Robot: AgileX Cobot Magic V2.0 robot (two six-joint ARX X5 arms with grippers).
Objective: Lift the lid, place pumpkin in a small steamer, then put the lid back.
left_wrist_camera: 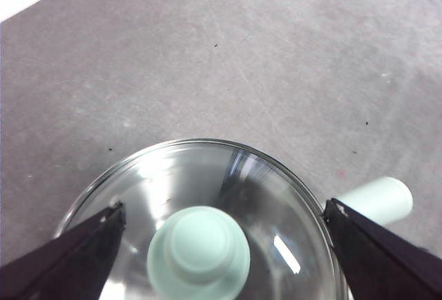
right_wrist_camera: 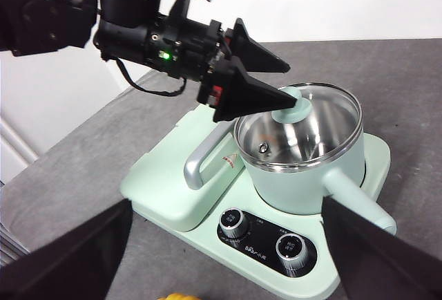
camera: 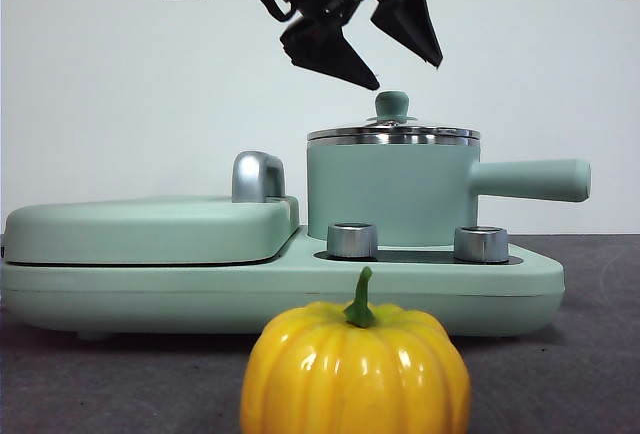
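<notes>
The lid (camera: 392, 126) has a thin seam (camera: 393, 136) running under its steel rim, so I expect it to come straight off and leave the small steamer sitting in place when the robot lifts.
The lid (camera: 393, 134), clear glass with a steel rim and a mint-green knob (camera: 392, 105), sits on the small steamer (camera: 390, 194), a mint-green pot with a long side handle (camera: 530, 179). My left gripper (camera: 408, 74) hangs open just above the knob, one jaw on each side; its wrist view shows the knob (left_wrist_camera: 199, 253) between the jaws. The right wrist view shows that gripper (right_wrist_camera: 280, 82) over the lid (right_wrist_camera: 300, 130). The pumpkin (camera: 355, 369), glossy yellow-orange with a green stem, stands on the table in front of the cooker. My right gripper (right_wrist_camera: 224, 245) is open and held high above the table.
The steamer stands on a mint-green cooker base (camera: 150, 274) with two steel dials (camera: 352, 240). A flat hinged cover (camera: 140, 229) with a chrome handle (camera: 257, 176) takes up its left part. Grey table cloth lies all around.
</notes>
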